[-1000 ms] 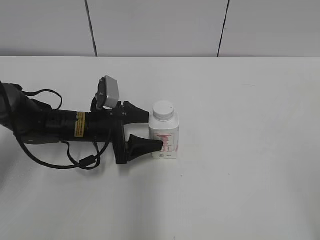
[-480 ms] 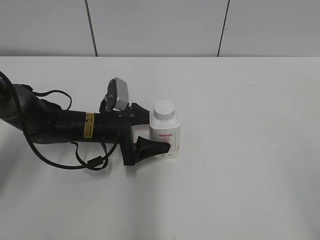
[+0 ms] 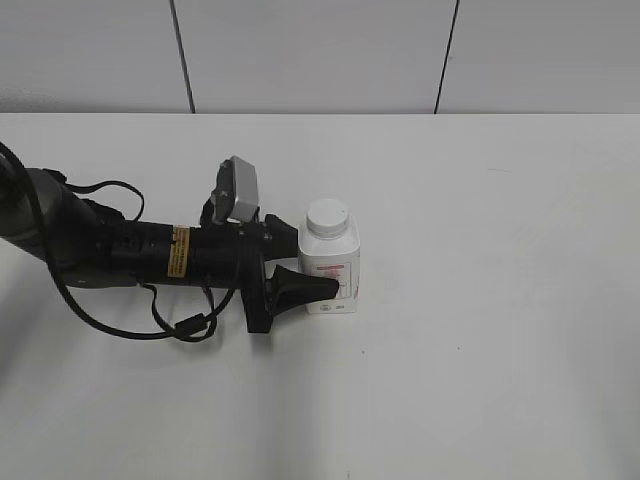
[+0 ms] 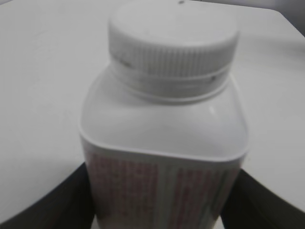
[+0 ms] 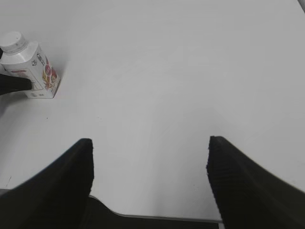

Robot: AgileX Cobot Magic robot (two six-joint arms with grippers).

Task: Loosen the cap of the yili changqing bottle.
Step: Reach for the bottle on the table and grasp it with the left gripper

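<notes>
My left gripper should stay still, as it is clamping the bottle's body (image 3: 334,262) below the cap, while my right gripper comes from above to turn the white cap (image 3: 328,216).
The yili changqing bottle (image 3: 336,272) stands upright on the white table, white with a red-printed label. Its white ribbed cap (image 3: 328,217) is on the neck. My left gripper (image 3: 309,262) reaches in from the left, and its black fingers (image 3: 298,285) press both sides of the bottle's body below the shoulders. In the left wrist view the bottle (image 4: 162,129) fills the frame, with the cap (image 4: 174,38) above and dark fingers (image 4: 57,205) against each side. My right gripper (image 5: 150,143) is open and empty, far from the bottle (image 5: 33,69), and is out of the exterior view.
The white table (image 3: 480,350) ends at a grey panelled wall (image 3: 320,50) at the back. The left arm (image 3: 110,255) and its cables lie low over the table's left side. A table edge (image 5: 157,218) shows under the right gripper.
The left arm moved right towards the bottle, and its jaws narrowed from wide open until they pressed on the bottle's sides. The bottle shifted slightly.
</notes>
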